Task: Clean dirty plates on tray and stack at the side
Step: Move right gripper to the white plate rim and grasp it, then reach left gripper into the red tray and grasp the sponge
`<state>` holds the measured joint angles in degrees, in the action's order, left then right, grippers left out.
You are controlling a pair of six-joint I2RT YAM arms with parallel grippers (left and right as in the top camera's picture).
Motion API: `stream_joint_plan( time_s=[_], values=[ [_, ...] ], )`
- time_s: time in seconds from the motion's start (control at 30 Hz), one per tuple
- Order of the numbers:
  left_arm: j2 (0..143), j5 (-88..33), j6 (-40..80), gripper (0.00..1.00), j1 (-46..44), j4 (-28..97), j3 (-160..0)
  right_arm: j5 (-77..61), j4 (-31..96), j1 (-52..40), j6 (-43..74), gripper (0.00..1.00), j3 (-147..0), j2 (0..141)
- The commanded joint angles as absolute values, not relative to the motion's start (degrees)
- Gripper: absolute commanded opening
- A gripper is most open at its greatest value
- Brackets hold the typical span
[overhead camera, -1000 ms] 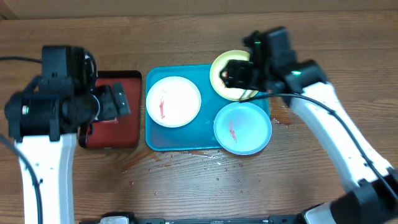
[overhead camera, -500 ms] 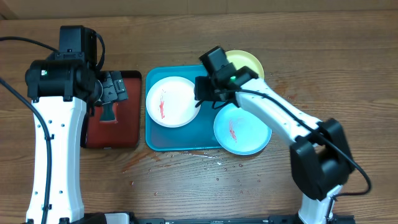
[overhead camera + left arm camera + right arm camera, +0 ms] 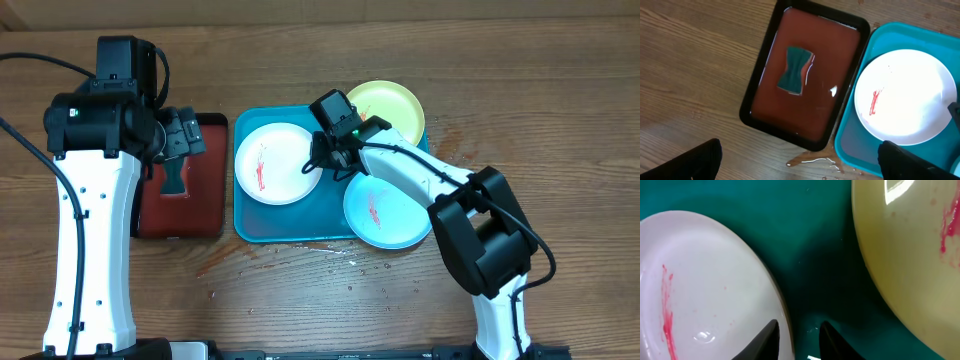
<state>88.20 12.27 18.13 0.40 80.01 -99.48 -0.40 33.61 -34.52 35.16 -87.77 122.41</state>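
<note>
I should steady the pinkish-white plate's rim with my right gripper while my left gripper fetches the green sponge (image 3: 795, 70) to wipe a red smear (image 3: 261, 170) off the plate.
Three plates with red smears lie on the blue tray (image 3: 250, 228): a pinkish-white one (image 3: 278, 162) at the left, a yellow-green one (image 3: 392, 102) at the back right, a pale teal one (image 3: 392, 212) at the front right. My right gripper (image 3: 326, 160) is low over the tray. In the right wrist view its fingers (image 3: 797, 340) are slightly apart and straddle the right rim of the pinkish-white plate (image 3: 700, 290), with the yellow-green plate (image 3: 905, 255) to the right. My left gripper (image 3: 800, 162) is wide open and empty, high above the table.
A dark red, black-rimmed tray (image 3: 195, 215) holding water and a green sponge (image 3: 795, 70) stands left of the blue tray (image 3: 860, 145). Water drops lie on the wooden table in front of both trays. The pinkish-white plate also shows in the left wrist view (image 3: 910, 100).
My right gripper has moved left from the yellow-green plate and come down at the right rim of the pinkish-white plate. My left arm shifted back over the red tray.
</note>
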Motion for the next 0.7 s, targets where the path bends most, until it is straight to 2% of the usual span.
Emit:
stream_joint_plan(
  time_s=[0.0, 0.1, 0.23, 0.3, 0.57, 0.67],
  values=[
    [88.8, 14.0, 19.0, 1.0, 0.7, 79.7, -100.5, 0.3, 33.2, -34.5, 35.8, 0.28, -88.9, 124.2],
    [89.3, 14.0, 18.4, 1.0, 0.7, 79.7, -100.5, 0.2, 33.3, -34.5, 35.8, 0.25, -88.8, 124.6],
    [90.8, 14.0, 15.9, 1.0, 0.8, 80.2, -100.4, -0.1, 33.8, -34.6, 35.8, 0.12, -88.7, 124.6],
    [91.9, 14.2, 14.7, 0.96, 0.8, 80.4, -100.2, -0.1, 33.9, -34.7, 35.8, 0.04, -88.2, 124.6],
    [99.4, 15.0, 14.1, 0.77, 3.5, 83.6, -100.2, -0.1, 34.3, -34.8, 35.8, 0.04, -87.3, 124.6],
    [102.1, 13.2, 12.8, 0.75, 6.4, 83.8, -99.4, -0.1, 34.4, -34.8, 35.6, 0.04, -87.3, 124.6]
  ],
)
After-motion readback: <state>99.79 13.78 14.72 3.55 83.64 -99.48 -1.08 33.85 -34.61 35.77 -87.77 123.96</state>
